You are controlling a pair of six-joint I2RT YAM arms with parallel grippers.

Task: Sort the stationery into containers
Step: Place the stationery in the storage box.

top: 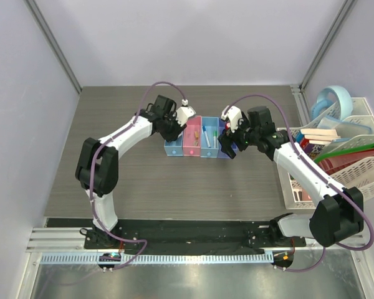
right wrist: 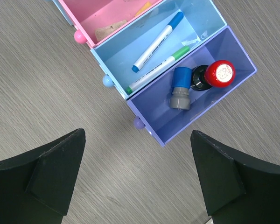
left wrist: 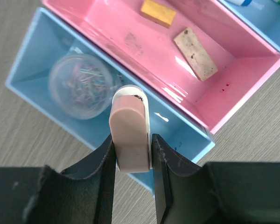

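Observation:
My left gripper keeps going down until the pink stapler (left wrist: 129, 133) is inside, as it hangs over the light blue bin's free bottom beside the clear round tub of paper clips.
My left gripper (left wrist: 132, 138) is shut on a pink stapler (left wrist: 129, 135), held over the free bottom of the end light blue bin (left wrist: 32, 65). That bin holds a clear round tub of paper clips. Beside it, the pink bin (left wrist: 130, 42) holds a yellow block (left wrist: 158, 12) and a tan block (left wrist: 195, 53). My right gripper (right wrist: 137, 135) hangs open over bare table, just in front of the darker blue bin (right wrist: 163, 121). A red-capped black bottle (right wrist: 218, 74) and a blue stamp (right wrist: 180, 88) lie in that bin. Two white pens (right wrist: 157, 42) lie in the neighbouring light blue bin (right wrist: 126, 51).
The row of four bins (top: 173, 149) sits mid-table between both arms. A large white rack (top: 361, 180) with books and folders stands at the right edge, close to the right arm. Grey walls enclose the table on three sides.

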